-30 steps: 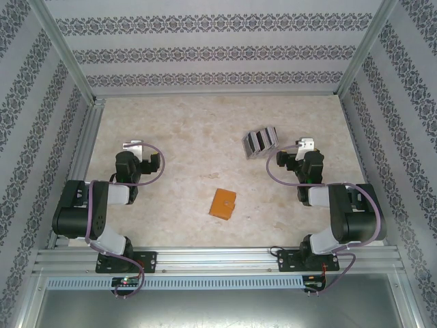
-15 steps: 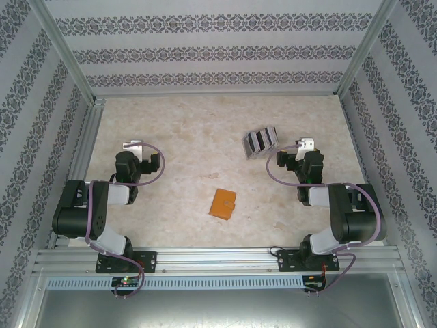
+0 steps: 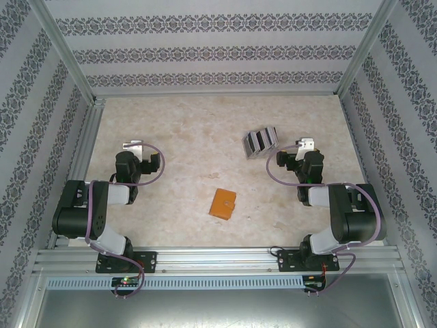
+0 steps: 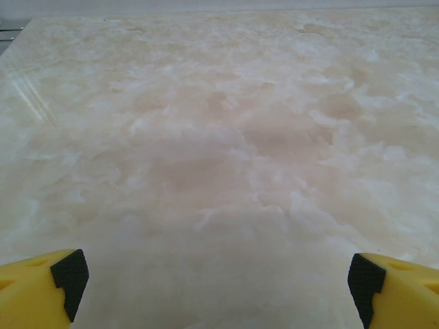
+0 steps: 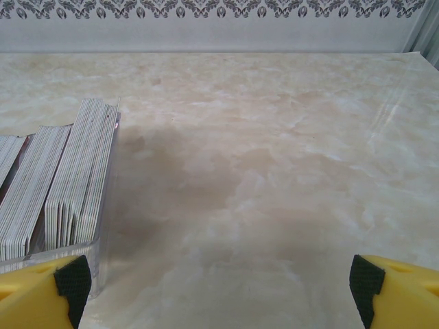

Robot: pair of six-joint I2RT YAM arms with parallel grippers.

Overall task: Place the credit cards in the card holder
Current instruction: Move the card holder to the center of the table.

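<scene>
Next, my right gripper moves the closed card holder (image 3: 222, 203) to the open middle (image 3: 214, 169) first, because it lies near the front edge, far from my left gripper.
The credit cards (image 3: 259, 141) are a grey striped stack at the back right of the marble table; in the right wrist view the credit cards (image 5: 65, 181) stand on edge in rows at the left. The card holder (image 3: 222, 203), a small orange square wallet, lies closed near the table's middle. My right gripper (image 3: 305, 145) rests just right of the cards, and the right gripper (image 5: 216, 288) is open with bare table between its yellow fingertips (image 5: 391, 291). My left gripper (image 3: 132, 146) sits at the left, far from both; the left gripper (image 4: 216, 284) is open over bare marble.
A clear plastic tray (image 5: 96, 250) holds the cards upright. Aluminium frame rails (image 3: 82, 147) and patterned walls (image 3: 205, 51) enclose the table on three sides. The orange wallet and the cards lie between the two arms.
</scene>
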